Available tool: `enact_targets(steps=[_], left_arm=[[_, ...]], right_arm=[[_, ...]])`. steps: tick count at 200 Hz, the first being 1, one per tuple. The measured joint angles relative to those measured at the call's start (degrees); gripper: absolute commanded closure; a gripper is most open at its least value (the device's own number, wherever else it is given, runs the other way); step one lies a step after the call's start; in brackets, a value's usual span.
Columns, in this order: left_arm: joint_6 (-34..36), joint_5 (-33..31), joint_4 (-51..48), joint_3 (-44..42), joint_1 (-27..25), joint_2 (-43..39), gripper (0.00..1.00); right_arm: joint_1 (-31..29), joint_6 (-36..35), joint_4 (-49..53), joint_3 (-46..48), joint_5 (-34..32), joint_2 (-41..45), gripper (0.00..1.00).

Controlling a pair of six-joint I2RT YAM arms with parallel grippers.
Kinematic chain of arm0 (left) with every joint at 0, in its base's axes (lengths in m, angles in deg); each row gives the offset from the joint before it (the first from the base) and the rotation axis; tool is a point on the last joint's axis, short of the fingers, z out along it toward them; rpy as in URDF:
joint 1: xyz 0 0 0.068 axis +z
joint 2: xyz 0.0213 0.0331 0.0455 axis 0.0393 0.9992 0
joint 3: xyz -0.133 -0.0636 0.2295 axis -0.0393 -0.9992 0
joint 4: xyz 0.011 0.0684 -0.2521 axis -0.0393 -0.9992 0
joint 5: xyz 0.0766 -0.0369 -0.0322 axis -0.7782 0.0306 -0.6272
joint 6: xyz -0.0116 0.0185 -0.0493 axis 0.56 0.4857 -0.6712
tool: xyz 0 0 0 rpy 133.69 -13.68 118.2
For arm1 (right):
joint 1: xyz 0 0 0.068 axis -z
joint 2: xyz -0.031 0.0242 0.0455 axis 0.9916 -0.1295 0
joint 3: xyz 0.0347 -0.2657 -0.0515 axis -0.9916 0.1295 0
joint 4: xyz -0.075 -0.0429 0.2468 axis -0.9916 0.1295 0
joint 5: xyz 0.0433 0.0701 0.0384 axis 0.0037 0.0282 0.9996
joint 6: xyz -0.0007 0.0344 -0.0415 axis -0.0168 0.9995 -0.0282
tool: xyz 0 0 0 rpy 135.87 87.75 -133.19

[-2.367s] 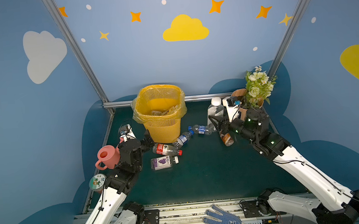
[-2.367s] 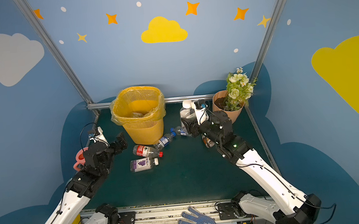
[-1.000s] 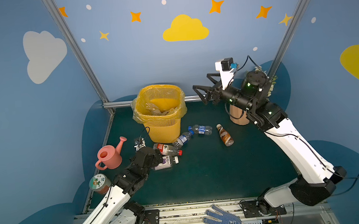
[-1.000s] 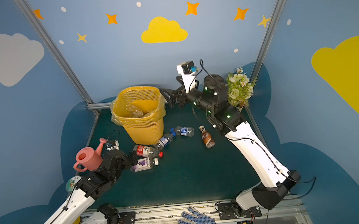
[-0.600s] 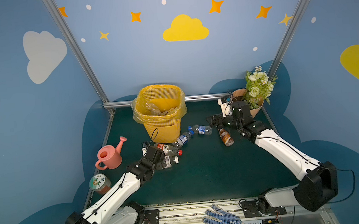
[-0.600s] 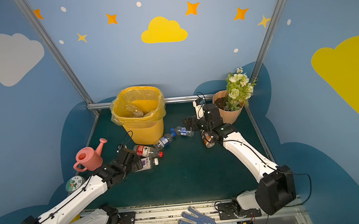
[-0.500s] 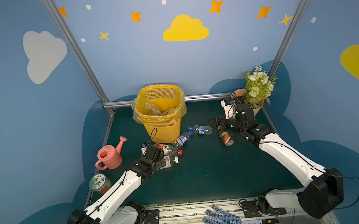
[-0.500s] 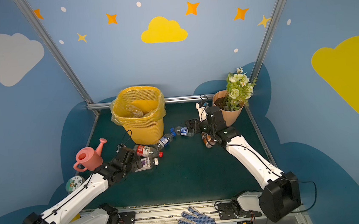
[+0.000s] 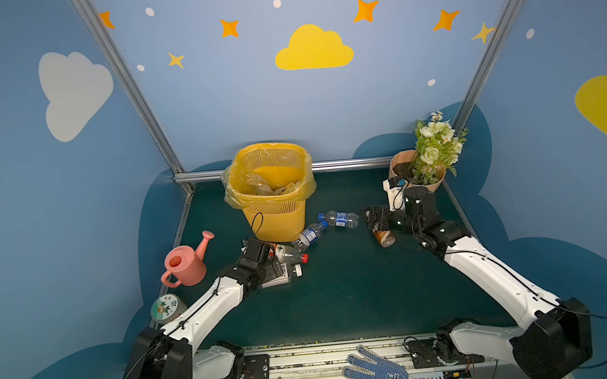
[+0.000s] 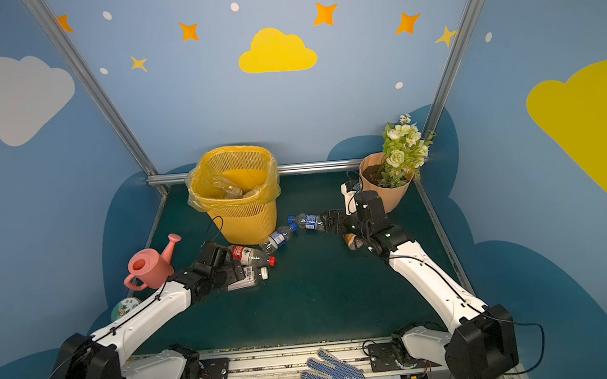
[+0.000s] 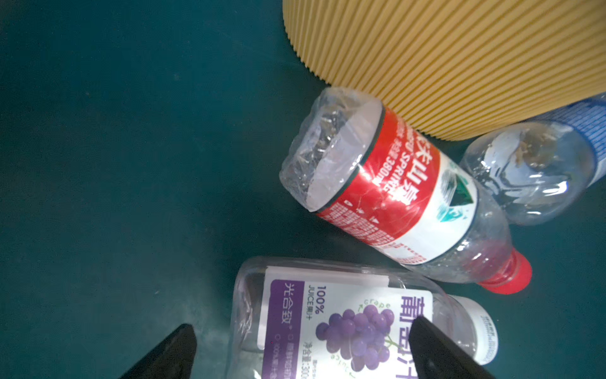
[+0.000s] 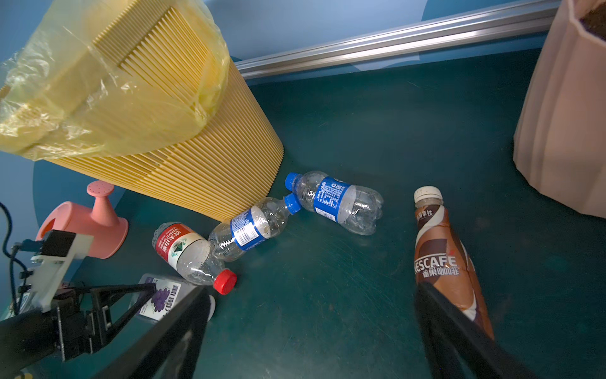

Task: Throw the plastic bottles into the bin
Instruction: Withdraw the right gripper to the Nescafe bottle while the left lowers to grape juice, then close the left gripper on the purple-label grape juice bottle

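Note:
The purple bottle (image 11: pixel 353 322) lies lengthwise across the open fingers of my left gripper. I should turn my left gripper to line up with the bottle and grab its long sides (image 11: pixel 334 265).
The yellow mesh bin (image 9: pixel 271 208) stands at the back and holds several crumpled bottles (image 9: pixel 262 184). On the green floor by its foot lie a red-label bottle (image 11: pixel 403 200), a purple grape-label bottle (image 11: pixel 328 321) and two blue-label bottles (image 12: pixel 252 226) (image 12: pixel 334 200). A brown coffee bottle (image 12: pixel 439 256) lies further right. My left gripper (image 11: pixel 301 336) is open, low over the purple bottle, one finger over the cap end of its label and the other over the floor past its base. My right gripper (image 12: pixel 311 300) is open over bare floor, with one finger (image 12: pixel 459 328) over the brown bottle's base.
A pink watering can (image 9: pixel 184 262) and a round tin (image 9: pixel 166 308) sit at the left edge. A peach flower pot (image 9: pixel 421 176) stands in the back right corner, just behind my right wrist. A blue-dotted glove (image 9: pixel 380 373) lies on the front rail.
My right arm has swung down from beside the bin's rim to well above the floor by the brown bottle. My left gripper has come down over the purple bottle.

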Motion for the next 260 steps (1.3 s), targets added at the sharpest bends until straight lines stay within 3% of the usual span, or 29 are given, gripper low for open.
enact_targets(steps=[104, 140, 170, 217, 260], left_arm=[[1.07, 12.22, 1.36, -0.61, 0.15, 1.70, 0.00], [-0.85, 15.50, 2.71, -0.98, -3.65, -1.01, 0.00], [-1.64, 14.75, 0.31, -0.96, -6.86, -3.76, 0.00], [0.87, 6.95, -4.96, -0.70, -6.80, -6.80, 0.00], [6.56, 4.46, -4.52, 4.22, -6.58, -0.74, 0.00]], right_arm=[[0.37, 1.64, 0.00, 1.31, 0.24, 0.48, 0.05], [0.42, 2.25, -0.04, 1.49, 0.31, 0.48, 0.05], [0.44, 2.40, -0.02, 1.79, 0.55, 0.48, 0.05], [0.72, 2.45, -0.04, 1.86, 0.96, 0.48, 0.05], [0.74, 2.45, -0.04, 2.12, 1.14, 0.50, 0.05]])
